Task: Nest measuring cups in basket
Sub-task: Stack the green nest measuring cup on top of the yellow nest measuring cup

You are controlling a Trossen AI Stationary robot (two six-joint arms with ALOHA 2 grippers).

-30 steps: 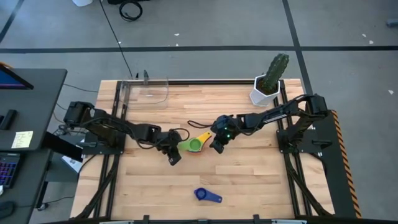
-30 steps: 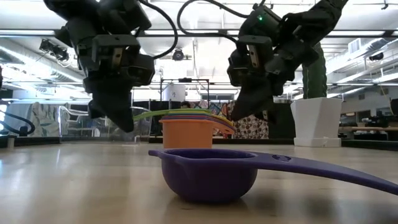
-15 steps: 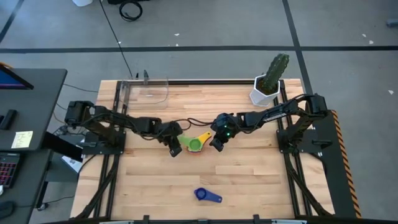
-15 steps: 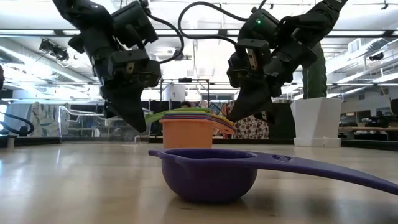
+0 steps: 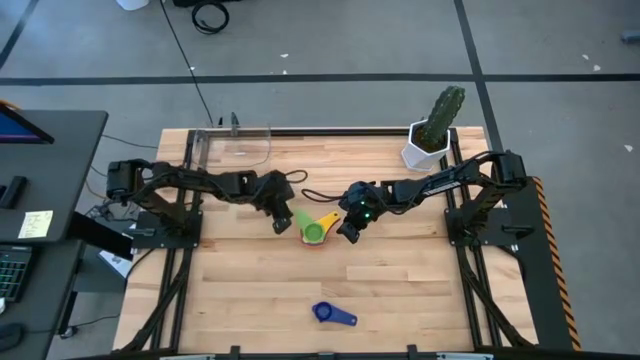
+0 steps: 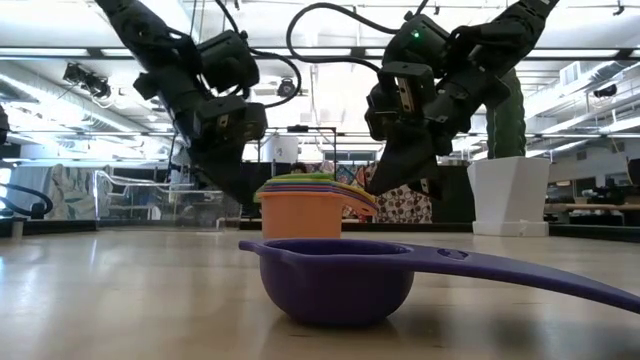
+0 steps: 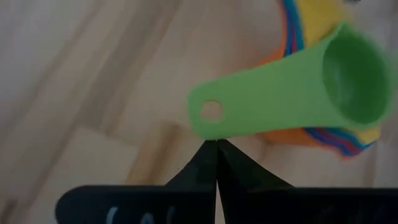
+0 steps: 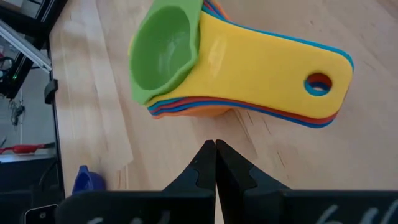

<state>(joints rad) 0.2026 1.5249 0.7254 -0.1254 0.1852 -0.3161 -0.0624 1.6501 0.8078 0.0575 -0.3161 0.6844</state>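
Observation:
My left gripper should back off and then push the green handle round over the yellow handle (image 5: pixel 331 218), because the green cup's handle (image 5: pixel 303 217) sits crooked from the yellow handle.
A nested stack of measuring cups (image 5: pixel 316 230) stands at the table's middle, orange lowest, the green cup (image 7: pixel 348 68) on top; its handle points toward the left gripper. A dark blue cup (image 5: pixel 332 314) sits alone near the near edge. The clear basket (image 5: pixel 240 145) stands at the far left. My left gripper (image 5: pixel 281 218) is shut just left of the stack. My right gripper (image 5: pixel 349 230) is shut on the stack's right, below the yellow handle (image 8: pixel 273 65), apart from it. My left gripper's shut fingertips (image 7: pixel 216 144) stand right at the free end of the green cup's handle (image 7: pixel 211 115), coming slanting down from the table's left. Whether they touch it, I cannot tell. The green cup sits in the stack.
A white pot with a green cactus (image 5: pixel 432 135) stands at the far right corner. Bare wood lies between the stack and the dark blue cup (image 6: pixel 340 280), and between the stack and the basket (image 6: pixel 130 200).
My left gripper has moved toward the table's far edge and a little right, from the stack's near-left side to its left side. The green cup's handle now points more toward the far left than before. The right gripper has kept still.

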